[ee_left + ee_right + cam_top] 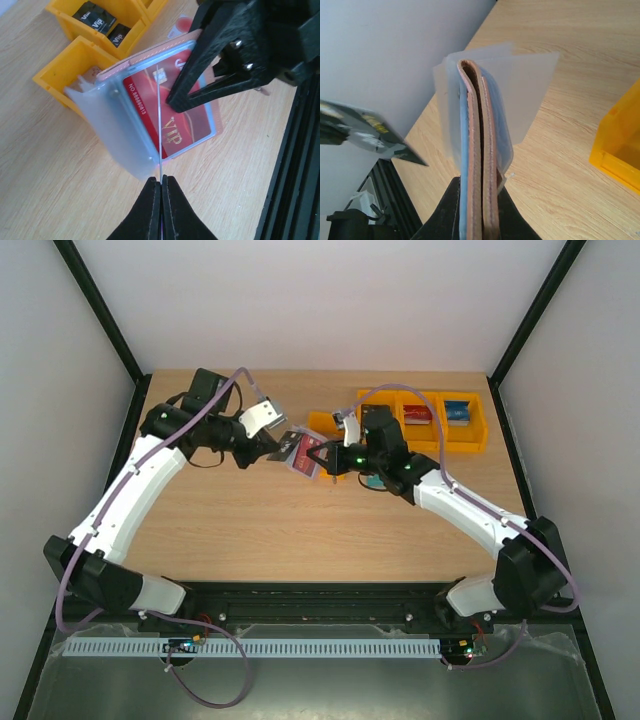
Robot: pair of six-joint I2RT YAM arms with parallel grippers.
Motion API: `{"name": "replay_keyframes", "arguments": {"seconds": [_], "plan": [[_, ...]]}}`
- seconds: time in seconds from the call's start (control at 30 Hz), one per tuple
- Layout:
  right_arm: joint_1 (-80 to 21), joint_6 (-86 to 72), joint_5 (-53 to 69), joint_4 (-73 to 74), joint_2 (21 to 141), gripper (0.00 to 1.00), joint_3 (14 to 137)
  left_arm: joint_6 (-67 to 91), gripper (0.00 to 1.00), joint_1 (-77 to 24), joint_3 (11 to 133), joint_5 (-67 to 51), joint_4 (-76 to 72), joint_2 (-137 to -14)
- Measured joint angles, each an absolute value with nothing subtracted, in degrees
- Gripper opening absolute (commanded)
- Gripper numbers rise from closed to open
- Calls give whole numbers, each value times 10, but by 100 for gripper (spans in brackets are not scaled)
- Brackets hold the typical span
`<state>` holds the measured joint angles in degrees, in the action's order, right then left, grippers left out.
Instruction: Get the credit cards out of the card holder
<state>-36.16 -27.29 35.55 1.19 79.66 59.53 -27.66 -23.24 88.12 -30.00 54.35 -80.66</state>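
The dark card (287, 445) is clear of the card holder's sleeves, so the robot's right gripper should go on moving the card holder to the open tabletop (285, 533) before it lets go there.
The pinkish-brown card holder (301, 456) hangs in the air between my grippers, its frosted plastic sleeves (107, 125) fanned open. My right gripper (319, 458) is shut on its folded leather spine (479, 150). A red and white VIP credit card (187, 125) sits in a clear sleeve. A light blue edge (464, 165) lies against the leather. My left gripper (161, 179) is shut on a thin card (159, 125) seen edge-on in front of the holder. In the right wrist view a dark card with gold print (370, 132) stands apart, left of the holder.
Orange bins (440, 443) stand at the back right, with red (416, 414) and blue (457, 412) items in them. Bins (60, 80) with black VIP cards (95, 17) lie just behind the holder. A teal item (372, 482) lies under my right arm.
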Motion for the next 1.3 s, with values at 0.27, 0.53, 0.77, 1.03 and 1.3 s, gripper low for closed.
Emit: {"name": "replay_keyframes", "arguments": {"seconds": [0.27,0.53,0.77,1.03,1.3], "plan": [[-349,-275,343,39,816,2,594,-276,2,-224,913,-326,554,-804],[-351,-272,430,45,846,2,582,-221,2,-105,933,-420,542,-774],[-441,-249,488,92,947,2,586,-150,2,-64,902,-475,496,-761],[-453,-285,538,53,1037,35,587,-124,2,-56,869,-511,481,-758],[-427,-245,401,168,1027,76,610,-114,2,-54,860,-560,476,-757]]}}
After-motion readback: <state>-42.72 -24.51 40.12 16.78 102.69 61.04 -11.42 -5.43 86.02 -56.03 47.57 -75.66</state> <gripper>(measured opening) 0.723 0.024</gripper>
